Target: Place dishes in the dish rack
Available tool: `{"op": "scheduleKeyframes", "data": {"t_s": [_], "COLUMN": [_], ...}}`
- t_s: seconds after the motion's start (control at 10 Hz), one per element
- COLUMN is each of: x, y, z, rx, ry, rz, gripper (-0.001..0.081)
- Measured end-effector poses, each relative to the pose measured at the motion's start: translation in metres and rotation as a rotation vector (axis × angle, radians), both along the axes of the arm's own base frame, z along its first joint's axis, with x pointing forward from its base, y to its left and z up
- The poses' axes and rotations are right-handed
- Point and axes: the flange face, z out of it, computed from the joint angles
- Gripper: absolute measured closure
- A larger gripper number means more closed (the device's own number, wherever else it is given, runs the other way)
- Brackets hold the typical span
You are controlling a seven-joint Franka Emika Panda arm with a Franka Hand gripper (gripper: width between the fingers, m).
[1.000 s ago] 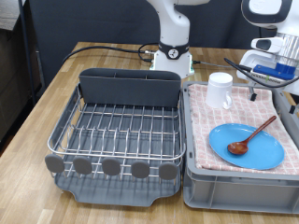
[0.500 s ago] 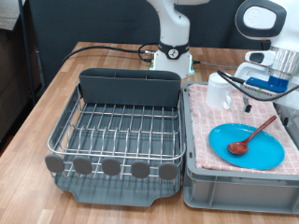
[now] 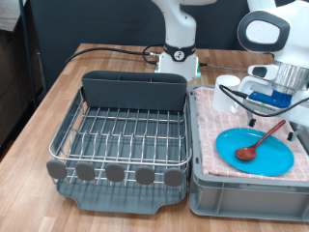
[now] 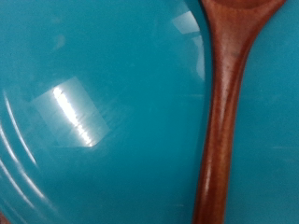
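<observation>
The spoon's handle (image 3: pixel 271 132) reaches farther than the rack's grey back holder (image 3: pixel 133 92), so the spoon will lean with its handle sticking out when the robot's gripper lowers it in.
The bright-blue plate (image 3: pixel 232 153) lies in the grey tub on the pink checked cloth, with the reddish-brown wooden spoon (image 3: pixel 259 141) lying across it. The white cup (image 3: pixel 227 85) stands behind the plate, partly hidden by the hand. My gripper (image 3: pixel 271 124) hangs just above the spoon's handle, with its fingers spread and nothing between them. The wrist view shows only the spoon handle (image 4: pixel 229 112) close up over the plate (image 4: pixel 103 112); no fingers show there. The dish rack (image 3: pixel 121 135) stands empty at the exterior view's left.
The grey tub (image 3: pixel 241 198) with the pink checked cloth stands right of the rack. The robot's base (image 3: pixel 179 58) and its cables sit behind both. The wooden table's edge runs along the exterior view's left.
My gripper has moved left and down from the exterior view's right edge to just above the spoon and plate, now partly covering the cup. The dishes have not moved.
</observation>
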Motion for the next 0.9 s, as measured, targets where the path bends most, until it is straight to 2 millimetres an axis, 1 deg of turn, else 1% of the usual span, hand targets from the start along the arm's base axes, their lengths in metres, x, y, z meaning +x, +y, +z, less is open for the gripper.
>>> {"op": "scheduleKeyframes", "data": {"t_s": [0.3,0.6,0.7,0.8,0.9], "x": [0.002,-0.001,-0.002,-0.003,-0.003], "y": [0.0,0.002,0.004,0.004,0.004], "z": [-0.01,-0.02,-0.021,-0.022,-0.023], "rx": [0.009,0.01,0.009,0.008,0.006], "ry": [-0.003,-0.016,-0.019,-0.023,-0.025], "rz": [-0.012,-0.057,-0.062,-0.064,-0.064], "gripper": [0.0004,0.0004,0.0095,0.0095,0.0296]}}
